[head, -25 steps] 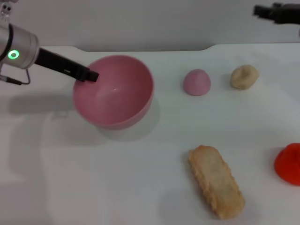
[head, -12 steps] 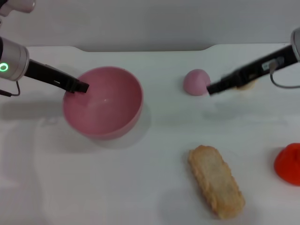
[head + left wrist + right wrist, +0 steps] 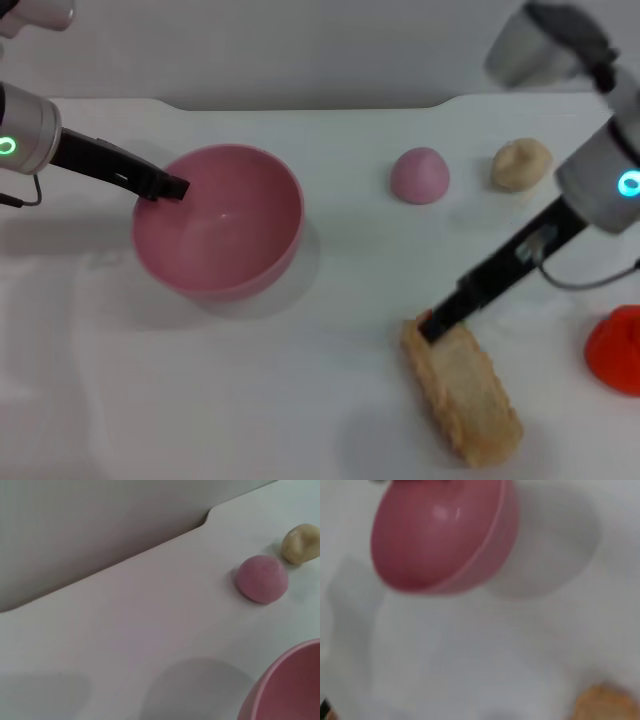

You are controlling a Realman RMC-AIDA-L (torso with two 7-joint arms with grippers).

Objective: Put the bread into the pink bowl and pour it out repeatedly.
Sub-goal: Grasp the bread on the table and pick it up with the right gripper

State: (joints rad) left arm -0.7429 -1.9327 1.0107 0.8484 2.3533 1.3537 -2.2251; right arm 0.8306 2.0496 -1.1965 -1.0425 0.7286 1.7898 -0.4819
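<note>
Next, I pull my right gripper back and come to the bread's middle [image 3: 463,393] from the red object's side, because the end of my right gripper is over the bread's far end [image 3: 418,332].
The pink bowl [image 3: 225,225] is held tilted above the white table at the left, empty inside. My left gripper [image 3: 166,187] is shut on its left rim. In the left wrist view only an edge of the bowl [image 3: 292,685] shows. The bread [image 3: 465,392] lies on the table at the front right, plain tan side up, one end pointing away from me. My right gripper [image 3: 435,325] has its tip over that far end, still well above it. The right wrist view shows the bowl [image 3: 440,535] and a corner of the bread [image 3: 602,702].
A small pink dome [image 3: 420,175] and a beige knotted bun [image 3: 521,163] sit at the back right of the table; the dome [image 3: 262,578] and bun [image 3: 301,542] also show in the left wrist view. A red object [image 3: 617,350] lies at the right edge.
The left gripper brought the tilted bowl left and toward the front, then held still. The right arm swept in from the upper right, past the dome, to above the bread's far end.
</note>
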